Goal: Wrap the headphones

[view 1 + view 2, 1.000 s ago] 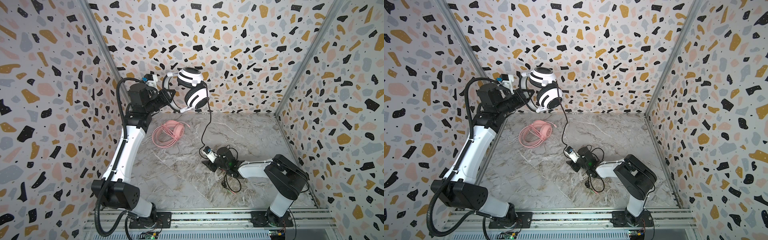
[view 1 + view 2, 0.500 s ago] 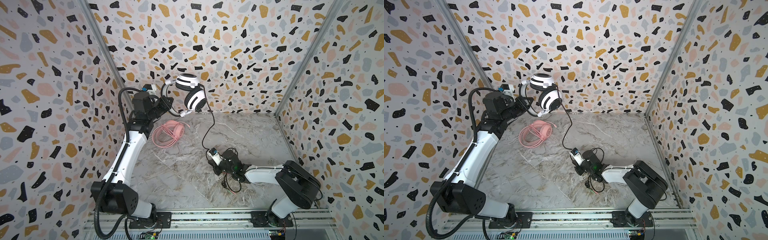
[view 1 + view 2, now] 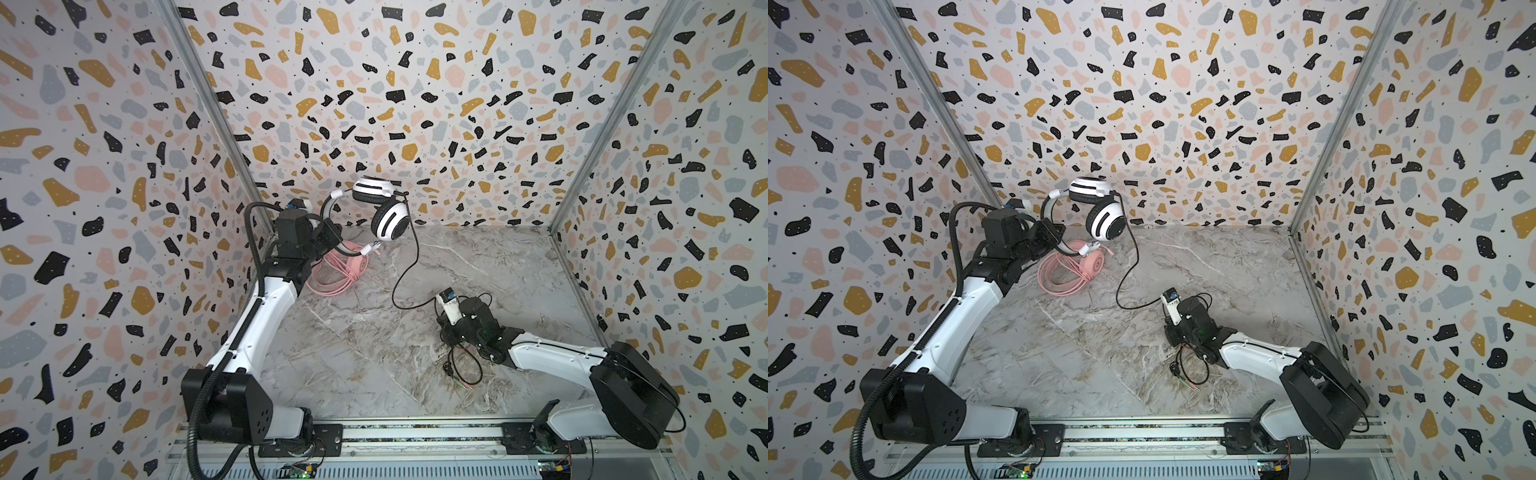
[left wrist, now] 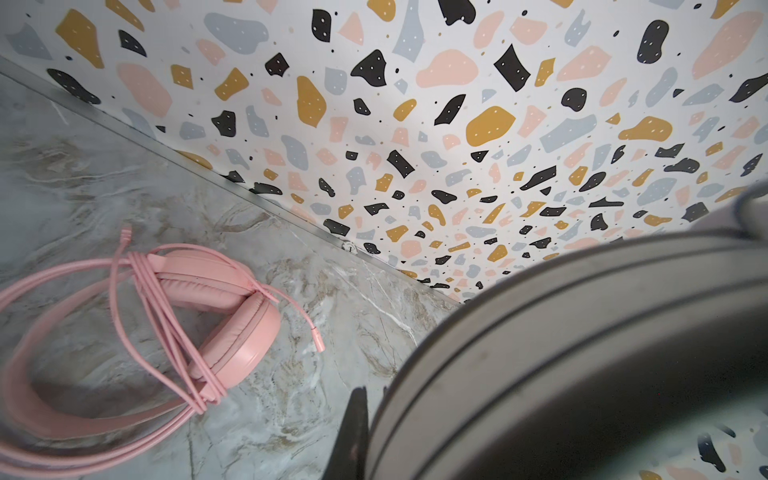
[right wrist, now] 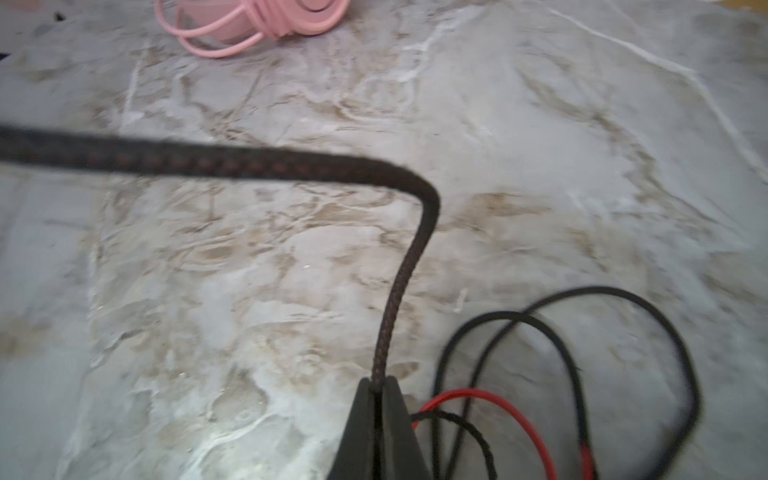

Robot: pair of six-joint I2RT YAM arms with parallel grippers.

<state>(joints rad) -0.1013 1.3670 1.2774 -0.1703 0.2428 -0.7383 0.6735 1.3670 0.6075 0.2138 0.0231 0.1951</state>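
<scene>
My right gripper needs to raise the cable and take it round the earcups (image 3: 390,220), because the cable hangs slack (image 3: 417,254) from the earcup down to my low right gripper.
The white-and-black striped headphones (image 3: 386,210) (image 3: 1102,214) hang in the air near the back wall. My left gripper (image 3: 332,241) (image 3: 1054,240) is shut on their headband, which fills the left wrist view (image 4: 561,353) beside one dark fingertip (image 4: 355,419). Their black cable (image 3: 405,274) (image 3: 1126,274) drops from an earcup to my right gripper (image 3: 446,330) (image 3: 1173,332), low over the table. That gripper (image 5: 378,388) is shut on the braided cable (image 5: 399,291). The pink headphones (image 3: 340,270) (image 3: 1071,270) (image 4: 232,324) lie on the table with their cable wound round them.
The cable's loose end with its plugs (image 3: 461,370) (image 3: 1187,372) lies in loops by the right wrist; black and red strands (image 5: 540,374) show beside the jaws. The marble table (image 3: 353,353) is walled at the back and both sides.
My right gripper has closed on the black cable and shifted slightly right and nearer. My left arm has lowered the striped headphones towards the table.
</scene>
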